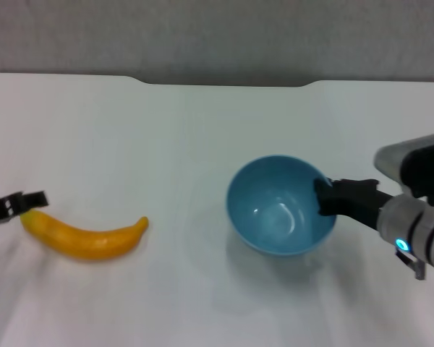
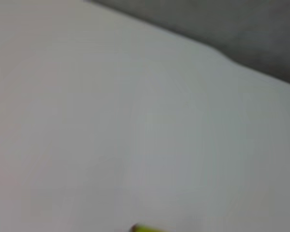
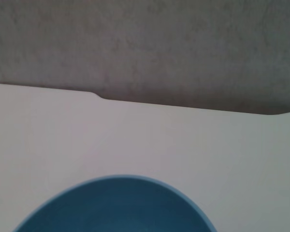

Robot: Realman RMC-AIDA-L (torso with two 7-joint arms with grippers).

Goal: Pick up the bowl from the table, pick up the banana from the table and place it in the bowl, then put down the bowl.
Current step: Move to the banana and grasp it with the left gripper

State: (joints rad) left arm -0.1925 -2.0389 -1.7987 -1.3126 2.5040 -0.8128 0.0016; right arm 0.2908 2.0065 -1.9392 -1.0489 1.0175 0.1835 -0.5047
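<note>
The banana's narrow tip (image 1: 29, 218) is at my hovering left gripper, so next the gripper reaches farther in across the banana's thicker body (image 1: 59, 235) before it closes and lifts.
The light-blue bowl (image 1: 281, 206) is right of the table's middle, tilted with its opening toward me. My right gripper (image 1: 324, 198) is shut on its right rim, one finger inside the bowl. The bowl's rim fills the lower part of the right wrist view (image 3: 116, 205). The yellow-orange banana (image 1: 87, 237) lies flat on the white table (image 1: 202, 123) at the left. My left gripper (image 1: 23, 204) is at the banana's left end, just above it. A sliver of the banana's tip (image 2: 146, 228) shows at the edge of the left wrist view.
The table's far edge has a shallow notch (image 1: 224, 82) with a grey wall behind it. Bare white tabletop lies between the banana and the bowl and along the front.
</note>
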